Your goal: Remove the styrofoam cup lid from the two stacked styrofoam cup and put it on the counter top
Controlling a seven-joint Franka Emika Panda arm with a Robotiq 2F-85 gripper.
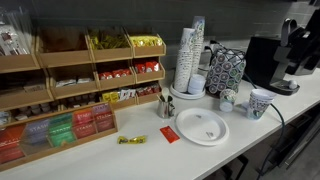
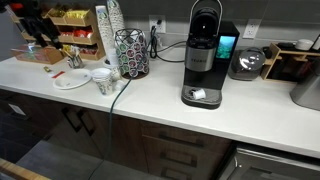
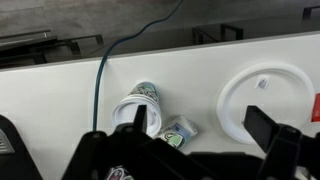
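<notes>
The styrofoam cup lid [image 1: 263, 93] will come off alone and leave the cup standing when I lift the lid, because a white rim [image 3: 136, 114] tops the larger patterned cup.
The two stacked styrofoam cups [image 1: 197, 86] stand as a short white stack in front of tall white cup columns [image 1: 189, 55]. The styrofoam cup lid [image 1: 197, 76] sits on top of the larger patterned cup by the dark cable. The lid shows in the wrist view, on the larger patterned cup. My gripper [image 3: 198, 115] is open and empty, high above the off-white counter top [image 1: 120, 160] [image 2: 250, 110] [image 3: 50, 100]. Its fingers frame a small patterned cup [image 3: 180, 130]. I can make the gripper out at the top left of the second exterior view.
A larger patterned cup [image 3: 137, 105] [image 1: 259, 103] stands by a dark cable [image 3: 100, 80]. A white round plate [image 3: 265, 95] [image 1: 202, 127] [image 2: 72, 81] lies nearby. A black wire rack [image 1: 226, 68], a coffee machine [image 2: 205, 55] and snack shelves [image 1: 70, 90] line the counter.
</notes>
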